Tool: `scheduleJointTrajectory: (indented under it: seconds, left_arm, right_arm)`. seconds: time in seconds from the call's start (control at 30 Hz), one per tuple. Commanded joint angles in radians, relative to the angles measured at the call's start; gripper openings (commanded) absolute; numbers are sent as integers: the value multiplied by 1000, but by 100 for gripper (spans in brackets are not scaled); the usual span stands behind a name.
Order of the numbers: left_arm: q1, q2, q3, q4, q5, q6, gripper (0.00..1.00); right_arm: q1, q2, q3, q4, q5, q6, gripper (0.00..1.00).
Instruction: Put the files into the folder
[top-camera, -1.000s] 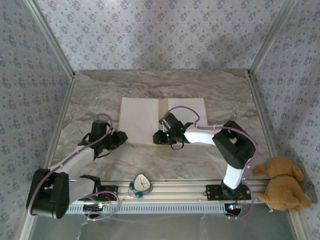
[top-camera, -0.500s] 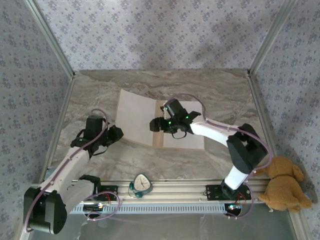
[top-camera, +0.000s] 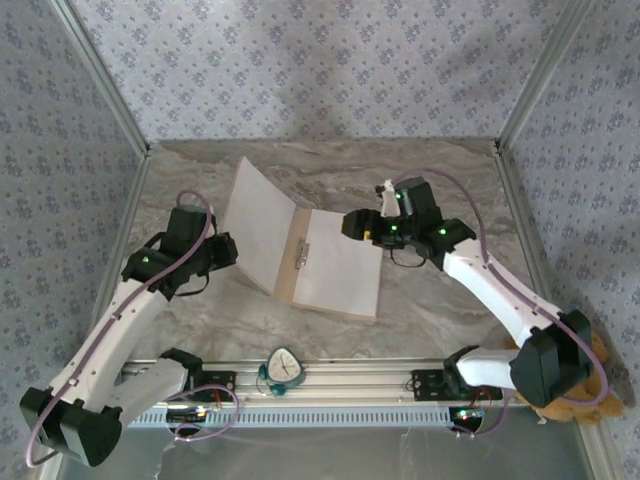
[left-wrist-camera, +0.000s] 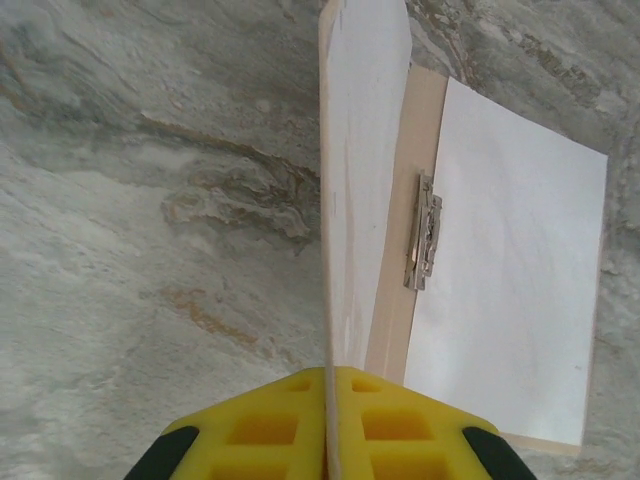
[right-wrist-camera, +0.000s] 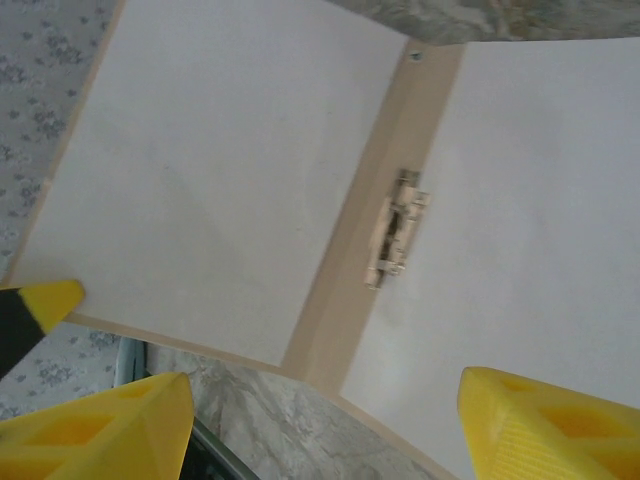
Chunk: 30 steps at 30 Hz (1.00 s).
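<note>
I should go on folding with my left gripper on the raised cover's outer edge (top-camera: 233, 200), as the file is flat beside the clip, until the cover lies over that file (top-camera: 341, 268).
The tan folder (top-camera: 296, 262) lies open on the marble table, turned slightly askew. Its left cover (top-camera: 255, 225) stands raised, and my left gripper (top-camera: 226, 254) is shut on that cover's outer edge (left-wrist-camera: 328, 400). A white file sheet (left-wrist-camera: 365, 150) lies against the raised cover's inner face. Another file sheet (top-camera: 340, 268) lies flat on the folder's right half (left-wrist-camera: 510, 300). The metal clip (left-wrist-camera: 425, 243) sits on the centre fold (right-wrist-camera: 395, 238). My right gripper (top-camera: 354, 226) hovers open over the right half's far edge, and its yellow fingers (right-wrist-camera: 100, 430) stand wide apart with nothing between them (right-wrist-camera: 325, 380).
A small white-faced clock (top-camera: 283, 367) rests on the aluminium rail at the near edge. A brown plush toy (top-camera: 598, 350) sits at the near right behind my right arm's base. Metal frame posts and patterned walls close in the table on three sides.
My left gripper closed on the left cover's edge and lifted it upright, turning the folder. My right gripper opened, let go of the centre fold and drew back to the right.
</note>
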Motion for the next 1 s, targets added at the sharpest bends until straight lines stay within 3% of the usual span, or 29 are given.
scheduleJointTrajectory:
  seconds: [0.0,0.6,0.97]
  left_arm:
    - [-55,30,84,-90,-144,25,10]
    - [-561,319,279,-141,-610,-66,8]
    - [-733,537,397,-81,-630,-28,7]
  right_arm:
    - [-54,-53,-50,-83,-51,-51,72]
    - [-295,-221,-172,-200,-115,-119,72]
    - [-420,-250,-186,-278,-109,-141,72]
